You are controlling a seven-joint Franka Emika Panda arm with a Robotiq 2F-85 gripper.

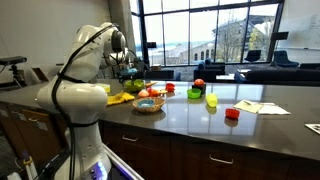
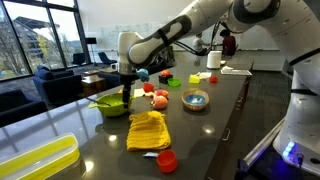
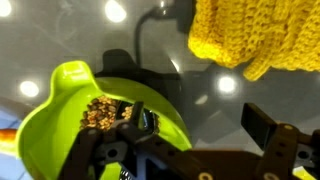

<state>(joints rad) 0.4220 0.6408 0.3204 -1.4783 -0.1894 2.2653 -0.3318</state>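
My gripper's open fingers straddle the lime-green bowl's rim (image 3: pixel 173 108), one inside and one outside, so I should keep lowering them and then close on the bowl's side (image 3: pixel 183 133).
A lime-green bowl (image 3: pixel 60 110) with brown nut-like bits inside sits on the dark glossy counter (image 3: pixel 170 40). It also shows in both exterior views (image 2: pixel 112 106) (image 1: pixel 136 87). My gripper (image 3: pixel 200 120) hangs just above it, open. One finger is inside the bowl at its rim and the other is outside over bare counter. In the exterior views the gripper (image 2: pixel 125 94) (image 1: pixel 128 72) points down at the bowl. A yellow knitted cloth (image 3: pixel 250 35) (image 2: pixel 148 130) (image 1: pixel 118 97) lies beside the bowl.
Red and orange fruit-like items (image 2: pixel 155 95), a small bowl (image 2: pixel 196 99), a red cup (image 2: pixel 167 160), a green cup (image 1: pixel 211 100), another red cup (image 1: pixel 232 114) and papers (image 1: pixel 260 107) are spread over the counter. A yellow tray (image 2: pixel 35 160) lies near one end.
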